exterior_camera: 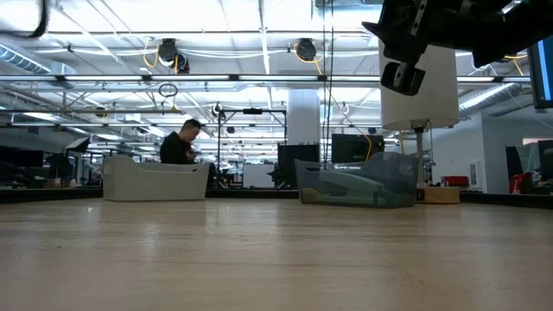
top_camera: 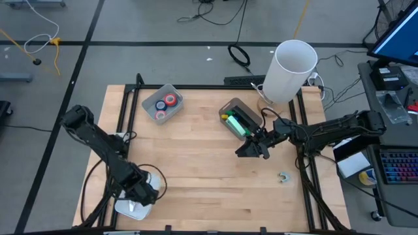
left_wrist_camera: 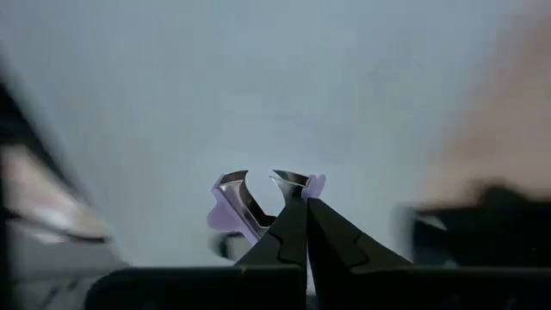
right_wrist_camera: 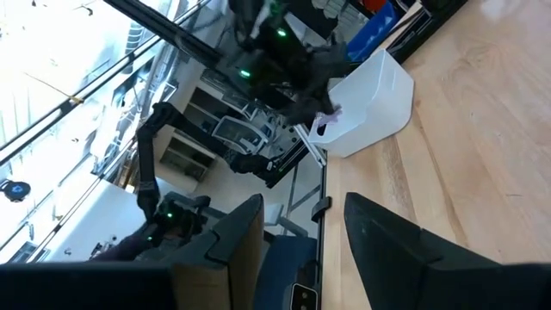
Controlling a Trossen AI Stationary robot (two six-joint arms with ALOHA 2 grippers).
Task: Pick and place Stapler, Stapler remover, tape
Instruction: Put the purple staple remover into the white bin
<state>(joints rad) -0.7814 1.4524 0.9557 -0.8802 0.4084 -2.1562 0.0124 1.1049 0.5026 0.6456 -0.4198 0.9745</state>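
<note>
The purple stapler remover (left_wrist_camera: 236, 207) is hanging over the white bin's open bottom (top_camera: 132, 210), so the robot's left gripper keeps lowering it and lets go of it there.
My left gripper (top_camera: 145, 193) hangs over a white bin (top_camera: 130, 209) at the table's near left corner, shut on a purple stapler remover (left_wrist_camera: 245, 205) with metal claws. My right gripper (top_camera: 251, 148) is open and holds nothing; it hovers mid-table beside a clear bin (top_camera: 230, 108). In that bin lies a green stapler (top_camera: 235, 124). A second, grey stapler remover (top_camera: 283, 177) lies on the wood near the right edge. Red, blue and pink tape rolls (top_camera: 166, 103) sit in a solid light grey bin (top_camera: 151, 96) at the far left. My left gripper pinches the stapler remover between its two fingertips (left_wrist_camera: 293, 226) by one purple plastic wing (left_wrist_camera: 315, 183). The claws (left_wrist_camera: 237, 185) stick out beside the fingers. The remover hangs at the white bin's mouth (right_wrist_camera: 325, 120), with the fingers coming down from above.
A tall white cylinder (top_camera: 291, 70) stands at the far right corner. Black rails frame the table (top_camera: 196, 196), and a keyboard and monitors stand off its right side. Bare wood spreads across the middle and near side. A person (exterior_camera: 181, 142) sits far behind the table.
</note>
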